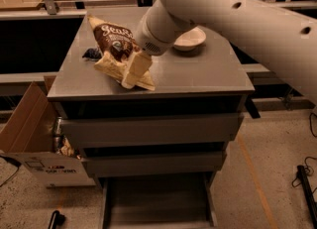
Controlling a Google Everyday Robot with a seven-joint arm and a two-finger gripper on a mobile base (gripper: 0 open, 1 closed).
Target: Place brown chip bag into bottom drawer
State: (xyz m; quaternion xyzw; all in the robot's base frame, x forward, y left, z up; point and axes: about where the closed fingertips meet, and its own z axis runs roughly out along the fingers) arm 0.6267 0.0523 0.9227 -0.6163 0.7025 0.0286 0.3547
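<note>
The brown chip bag (117, 48) will reveal more of the wrapper when I pick the bag up, because the dark blue wrapper's end (91, 53) sticks out past it.
The brown chip bag (111, 40) lies on top of the grey cabinet (198, 72), towards the left, with white script lettering facing up and cream-tan ends. My gripper (133, 73) hangs from the big white arm that comes in from the upper right. It sits over the bag's near cream end, at or touching it. The bottom drawer (156, 200) is pulled out at the foot of the cabinet, and its grey tray looks empty. The two drawers above it are shut.
A white bowl (190, 38) stands on the cabinet top to the right of the arm. A small dark blue wrapper (91, 53) lies left of the bag. An open cardboard box (29, 129) stands on the floor to the cabinet's left. Cables lie on the floor at the right.
</note>
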